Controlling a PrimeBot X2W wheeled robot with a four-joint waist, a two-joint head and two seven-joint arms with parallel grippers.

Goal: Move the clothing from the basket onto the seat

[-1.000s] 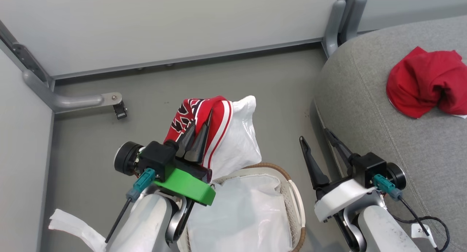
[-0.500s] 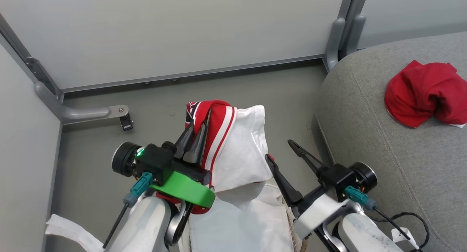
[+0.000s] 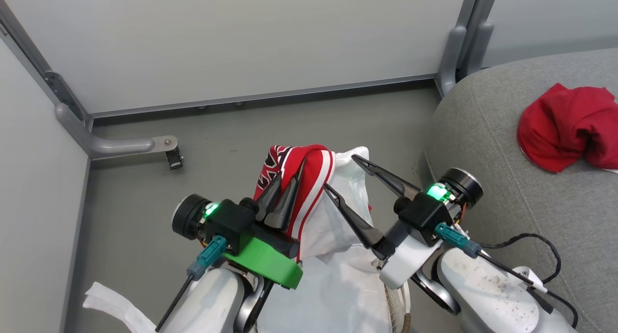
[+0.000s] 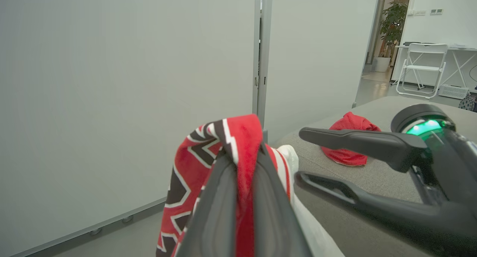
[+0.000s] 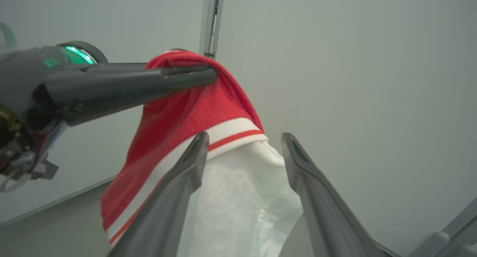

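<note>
Only the smooth white liner (image 3: 327, 298) can be seen below the hanging jersey (image 3: 316, 173), so the robot should expect the basket to be otherwise empty when it carries the jersey away.
My left gripper (image 3: 291, 169) is shut on the red jersey (image 3: 316, 166), holding it up above the basket (image 3: 401, 301). The jersey's white panel (image 3: 338, 212) hangs down from it. My right gripper (image 3: 340, 171) stands open beside it, fingers on either side of that hanging white panel (image 5: 242, 190). The right wrist view shows the right gripper (image 5: 245, 137) open just below the red-striped trim. In the left wrist view my left gripper (image 4: 244, 156) pinches the jersey (image 4: 238, 132). A second red garment (image 3: 565, 128) lies on the grey seat (image 3: 507, 188). The white liner (image 3: 333, 294) covers the basket's inside.
Grey partition walls close the back and left. A metal foot bracket (image 3: 166, 149) sits on the grey floor at the left. A white strip (image 3: 113, 306) hangs off my left arm. A black cable (image 3: 536, 246) loops off my right wrist.
My right gripper has swung left and up from beside the seat to the jersey's white panel. The left gripper still holds the jersey. The camera has shifted slightly.
</note>
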